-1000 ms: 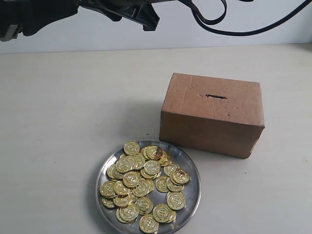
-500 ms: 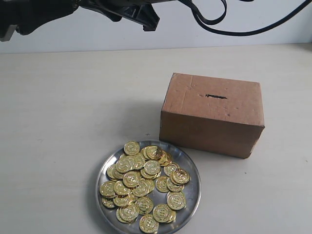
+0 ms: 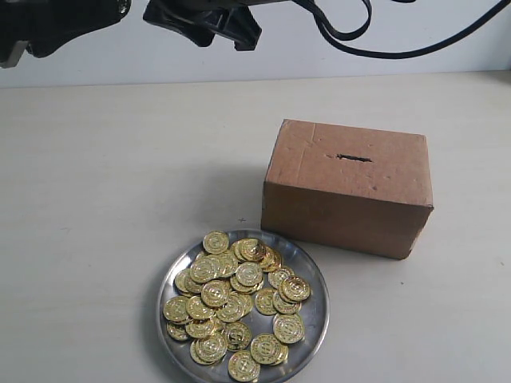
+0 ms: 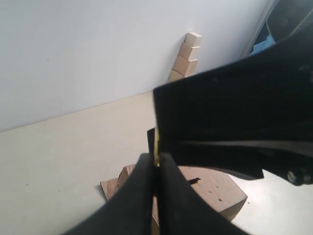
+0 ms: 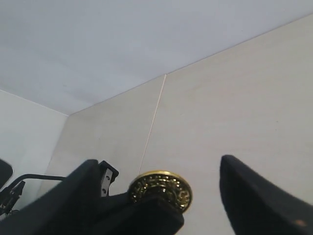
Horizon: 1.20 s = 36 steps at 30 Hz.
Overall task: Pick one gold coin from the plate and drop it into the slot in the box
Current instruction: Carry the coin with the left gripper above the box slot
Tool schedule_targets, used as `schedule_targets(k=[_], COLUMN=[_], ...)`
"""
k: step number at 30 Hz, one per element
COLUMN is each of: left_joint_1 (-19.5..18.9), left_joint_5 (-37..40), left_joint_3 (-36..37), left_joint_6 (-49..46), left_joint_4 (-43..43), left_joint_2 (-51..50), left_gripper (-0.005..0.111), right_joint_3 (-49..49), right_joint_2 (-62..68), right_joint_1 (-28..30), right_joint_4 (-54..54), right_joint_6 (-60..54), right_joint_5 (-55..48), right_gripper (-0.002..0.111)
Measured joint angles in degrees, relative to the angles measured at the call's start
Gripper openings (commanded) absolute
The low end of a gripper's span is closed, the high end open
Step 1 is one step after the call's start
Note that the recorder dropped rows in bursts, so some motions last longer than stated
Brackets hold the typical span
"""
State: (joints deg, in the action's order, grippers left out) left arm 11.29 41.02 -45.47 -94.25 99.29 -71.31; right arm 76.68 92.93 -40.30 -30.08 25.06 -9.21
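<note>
My left gripper's gold coin [image 5: 161, 190] is between the open fingers of my right gripper, so my right gripper needs to back away before my left gripper lowers the coin to the slot [image 3: 354, 158].
The silver plate [image 3: 313, 275] near the table's front holds several gold coins [image 3: 235, 302]. Behind it to the right stands the brown box [image 3: 348, 185], with the slot [image 3: 354, 157] in its top. My left gripper [image 4: 156, 159] is shut on one gold coin [image 4: 156, 149], seen edge-on, high above the box [image 4: 215, 188] and slot [image 4: 194, 181]. In the right wrist view that coin [image 5: 160, 188] sits face-on between the spread fingers of my right gripper [image 5: 159, 166], which is open and touches nothing. Both grippers meet among the black arm parts [image 3: 200, 20] at the top of the exterior view.
Black cables [image 3: 351, 36] loop down at the top middle. The pale table [image 3: 120, 183] spreads to the left of the box and plate. In the left wrist view, small cardboard blocks [image 4: 186, 61] are stacked against the wall.
The black gripper parts at the top of the exterior view have shifted slightly, opening a small gap beside the left arm. Plate, coins and box have not moved.
</note>
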Motion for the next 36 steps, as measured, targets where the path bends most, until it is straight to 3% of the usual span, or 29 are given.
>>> schedule_targets(k=[6, 9, 14, 15, 16, 17, 20, 23, 29, 36], left_joint_1=[0.0, 0.0, 0.0, 0.0, 0.0, 0.0, 0.0, 0.0, 1.9, 12.5], left_joint_5=[-0.1, -0.8, -1.3, -1.3, -1.3, -0.9, 1.2, 6.3, 14.3, 15.1], left_joint_3=[0.0, 0.0, -0.1, -0.1, -0.2, -0.2, -1.9, -9.1, -26.7, -47.6], left_joint_6=[-1.3, -1.7, -3.1, -3.1, -3.1, -2.4, 2.1, 10.3, 17.5, 18.2], left_joint_4=[0.0, 0.0, 0.0, 0.0, 0.0, 0.0, -4.0, -14.7, -37.1, -50.6], left_joint_2=[0.0, 0.0, -0.5, -0.8, -1.3, -2.6, -5.7, -10.2, -19.8, -32.1], left_gripper=[0.000, 0.000, 0.000, 0.000, 0.000, 0.000, 0.000, 0.000, 0.000, 0.000], right_joint_3=[0.0, 0.0, 0.0, 0.0, 0.0, 0.0, 0.0, 0.0, 0.0, 0.0], right_joint_2=[-0.1, -1.5, -6.4, -7.4, -8.4, -10.3, -13.8, -18.6, -26.9, -34.5], right_joint_1=[0.0, 0.0, 1.4, 1.9, 2.4, 3.5, 5.2, 5.5, 5.6, 5.6], right_joint_4=[1.2, 4.6, 12.2, 13.6, 15.5, 19.0, 24.7, 30.1, 34.1, 37.8], right_joint_6=[-7.7, -14.8, -21.5, -21.9, -22.3, -22.8, -23.0, -23.1, -23.2, -19.0], right_joint_5=[3.6, 5.9, 5.7, 4.5, 2.6, -2.5, -13.8, -25.3, -41.6, -54.7], right_gripper=[0.075, 0.070, 0.039, 0.029, 0.010, 0.002, 0.000, 0.000, 0.000, 0.000])
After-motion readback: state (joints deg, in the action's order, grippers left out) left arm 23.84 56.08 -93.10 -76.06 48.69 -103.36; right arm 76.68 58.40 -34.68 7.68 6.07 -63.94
